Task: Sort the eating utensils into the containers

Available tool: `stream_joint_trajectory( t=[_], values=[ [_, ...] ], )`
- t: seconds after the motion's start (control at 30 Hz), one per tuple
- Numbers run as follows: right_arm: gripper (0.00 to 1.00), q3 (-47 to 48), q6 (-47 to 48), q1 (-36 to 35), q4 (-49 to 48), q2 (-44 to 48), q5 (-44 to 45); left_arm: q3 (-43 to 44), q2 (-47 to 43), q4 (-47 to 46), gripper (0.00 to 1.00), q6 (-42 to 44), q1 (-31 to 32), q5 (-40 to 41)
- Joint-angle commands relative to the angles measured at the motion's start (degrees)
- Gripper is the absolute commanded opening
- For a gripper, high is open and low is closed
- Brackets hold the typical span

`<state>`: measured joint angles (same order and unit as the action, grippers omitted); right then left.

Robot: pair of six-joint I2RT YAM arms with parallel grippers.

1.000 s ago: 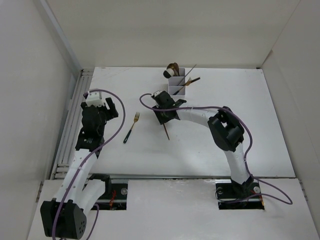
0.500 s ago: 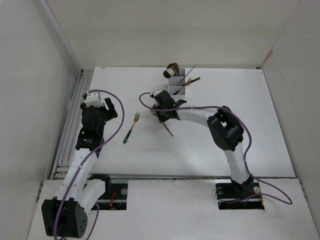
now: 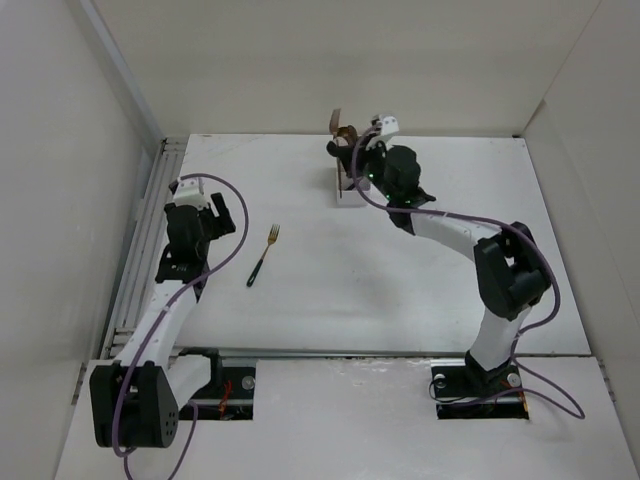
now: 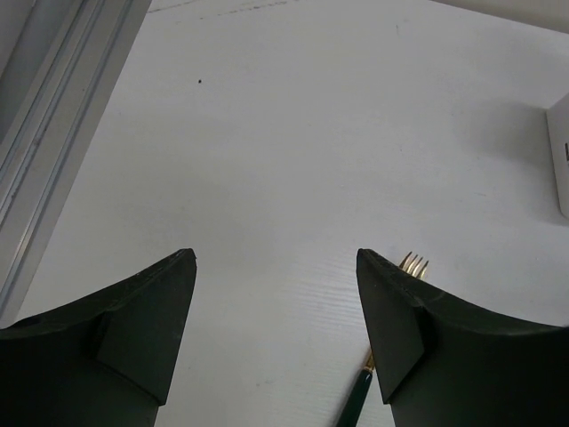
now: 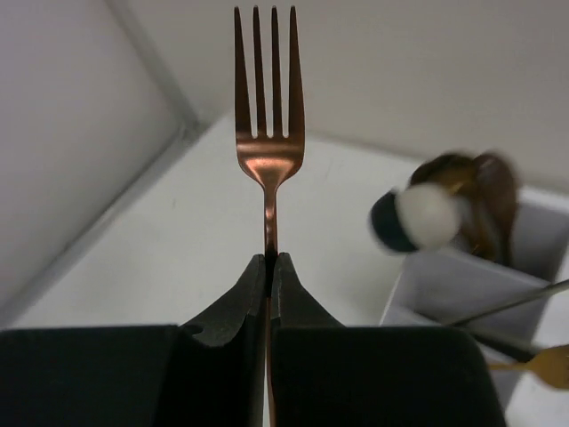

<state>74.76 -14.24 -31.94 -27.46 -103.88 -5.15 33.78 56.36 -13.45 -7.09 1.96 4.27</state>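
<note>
I should swing my right gripper back over the front compartment (image 5: 484, 322), the one nearest my base, and lower the fork's handle there, because the copper fork (image 5: 270, 171) is outside the containers next to the pale spoon.
My right gripper (image 3: 351, 152) (image 5: 269, 258) is shut on the handle of a copper fork (image 3: 336, 119) (image 5: 268, 133). The fork stands tines up beside the white containers (image 3: 344, 188) (image 5: 444, 286) at the back of the table. A black spoon and a pale spoon (image 5: 416, 218) stand in the containers with brown-headed utensils (image 5: 484, 196) and thin chopsticks (image 5: 520, 301). A gold fork with a dark handle (image 3: 263, 254) (image 4: 412, 264) lies flat on the table. My left gripper (image 3: 214, 214) (image 4: 276, 260) hovers open just left of it, holding nothing.
A metal rail (image 3: 145, 235) (image 4: 53, 133) runs along the table's left edge. White walls enclose the table on the left, back and right. One corner of the containers (image 4: 560, 165) shows at the right edge of the left wrist view.
My right gripper shut on the copper fork lying mid-table, lifted it and swung it back to the containers, tines now pointing up. The left arm has barely moved.
</note>
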Motion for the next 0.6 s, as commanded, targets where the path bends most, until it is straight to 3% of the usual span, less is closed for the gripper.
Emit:
stream_joint_trajectory(
  t=[0.0,0.03,0.1,0.27,0.57],
  values=[
    [0.0,-6.4,-5.9,2.4,-28.8,-1.6,-1.3,3.8,2.6,-4.0,0.7,0.9,-0.6,-0.9],
    [0.0,-7.5,-6.8,3.1,-37.0,-2.3,-0.1,4.8,3.5,-4.6,0.7,0.9,-0.6,-1.5],
    [0.0,-9.2,-8.0,3.7,-44.1,-4.3,3.3,6.0,6.3,-5.1,0.7,0.9,-0.6,-2.1],
    [0.0,-7.5,-9.3,4.9,-55.2,-12.6,7.0,10.3,11.7,-6.3,0.7,1.6,-0.6,-3.7],
    [0.0,-3.0,-9.8,7.4,-58.7,-19.1,8.8,15.4,19.5,-5.8,0.7,2.1,-1.2,-6.0]
  ],
)
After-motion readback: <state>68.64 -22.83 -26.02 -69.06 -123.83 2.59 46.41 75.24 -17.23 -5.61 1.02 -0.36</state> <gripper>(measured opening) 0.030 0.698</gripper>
